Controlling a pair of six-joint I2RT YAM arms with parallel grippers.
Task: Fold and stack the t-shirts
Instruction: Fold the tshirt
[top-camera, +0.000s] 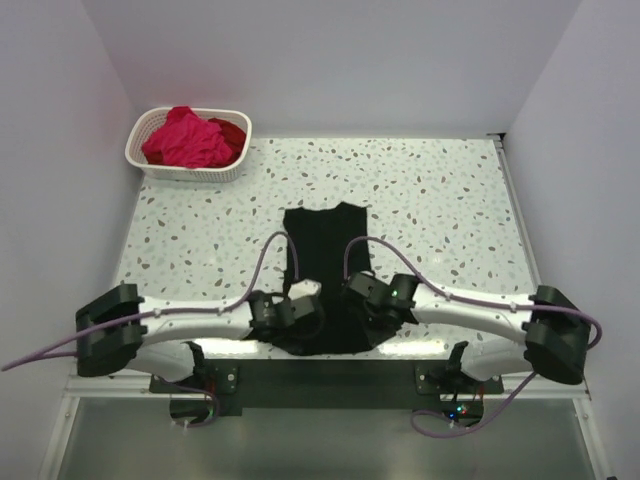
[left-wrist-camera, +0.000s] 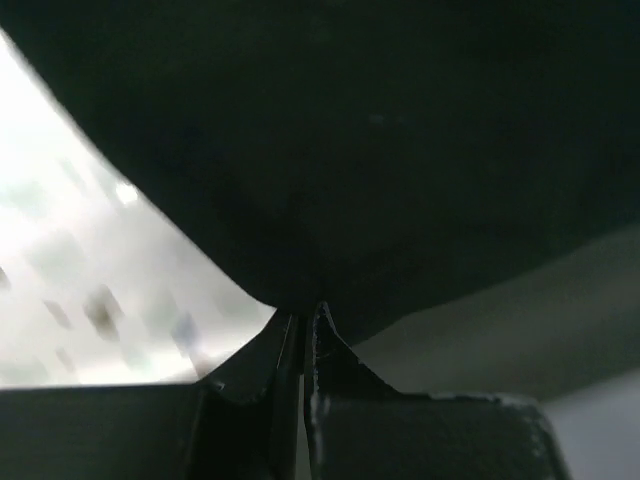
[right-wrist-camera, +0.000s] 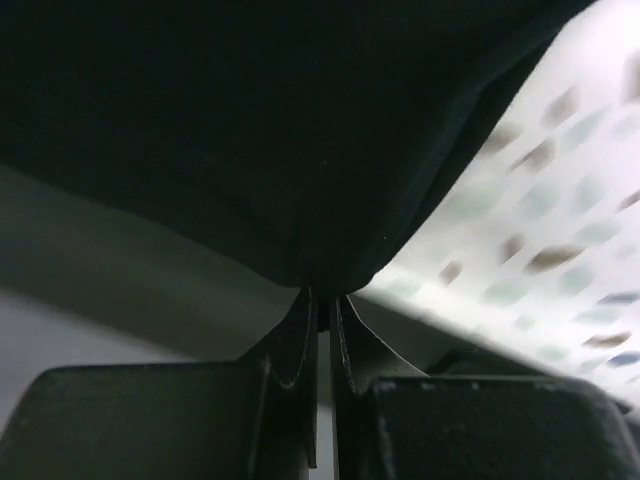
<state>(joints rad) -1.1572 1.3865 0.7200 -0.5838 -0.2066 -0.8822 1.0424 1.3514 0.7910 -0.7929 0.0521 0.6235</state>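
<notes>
I should turn back with my left gripper and right gripper and fold the black t-shirt's near end (top-camera: 328, 345) toward the t-shirt's far end (top-camera: 325, 214), because that near end is at the table's front edge.
The black t-shirt (top-camera: 325, 250) lies folded into a narrow strip down the middle of the table, its near end at the front edge. My left gripper (top-camera: 300, 318) is shut on its near left corner, and the black cloth (left-wrist-camera: 380, 150) fills the left wrist view above the closed fingers (left-wrist-camera: 335, 350). My right gripper (top-camera: 362, 312) is shut on the near right corner, with black cloth (right-wrist-camera: 250, 130) bunched above its closed fingers (right-wrist-camera: 300, 330). The magenta-pink t-shirt (top-camera: 185, 138) and the deep red t-shirt (top-camera: 232, 132) lie crumpled in the basket.
The white lattice basket (top-camera: 190, 172) stands at the far left corner of the speckled table (top-camera: 440, 210). White walls close in the back and both sides. The table's front edge runs just behind the arm bases.
</notes>
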